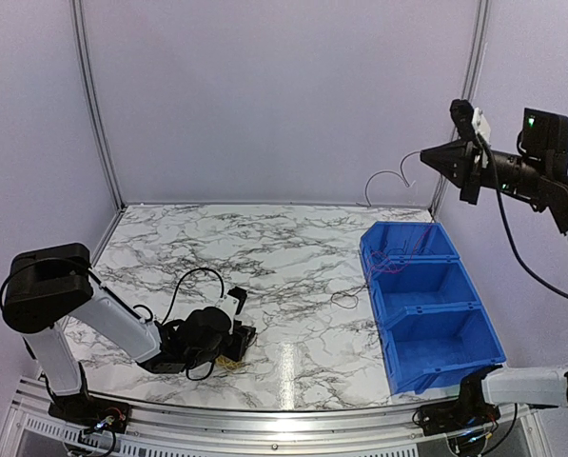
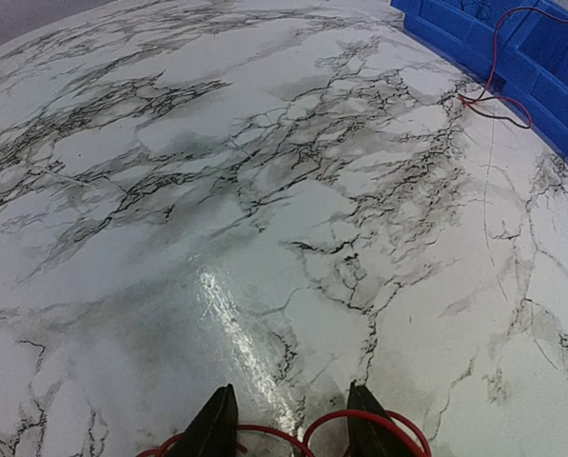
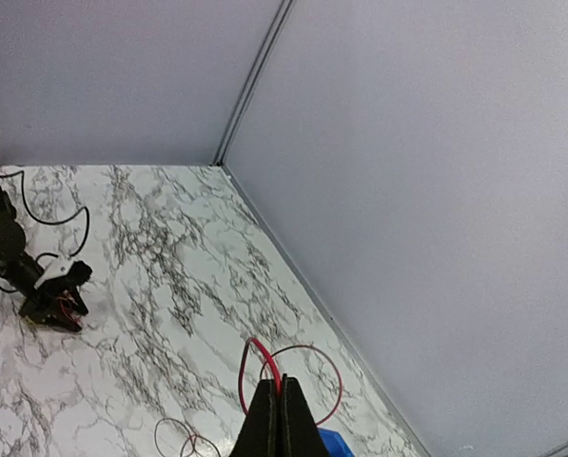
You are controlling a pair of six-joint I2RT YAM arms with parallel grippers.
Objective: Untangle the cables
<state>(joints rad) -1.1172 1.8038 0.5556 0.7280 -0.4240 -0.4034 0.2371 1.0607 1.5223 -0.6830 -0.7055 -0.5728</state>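
Note:
My right gripper is holding the red cable (image 1: 386, 172), which hangs clear of the yellow cable, so the gripper keeps going down to the blue bin's middle section (image 1: 432, 288) and lets go there.
My right gripper (image 1: 424, 155) is raised high over the back right corner, shut on a thin red cable (image 3: 261, 354) that comes out of its tips (image 3: 282, 386) and hangs in a loop (image 1: 386, 177). More thin cables (image 1: 398, 253) lie in the far compartment of the blue bin (image 1: 460, 303). One red cable (image 2: 498, 81) trails from the bin onto the table. My left gripper (image 1: 244, 336) sits low on the marble at the near left, its jaws apart (image 2: 293, 424). Red cable loops (image 2: 379, 419) lie across its fingers, and nothing is pinched between the tips. A yellow strand (image 1: 228, 362) shows beneath it.
The blue bin (image 2: 550, 48) has three compartments and stands along the table's right side. A thin dark cable loop (image 1: 345, 298) lies on the marble just left of it. Grey walls close the back and sides. Thick black arm cables (image 1: 193, 281) arch over the left arm.

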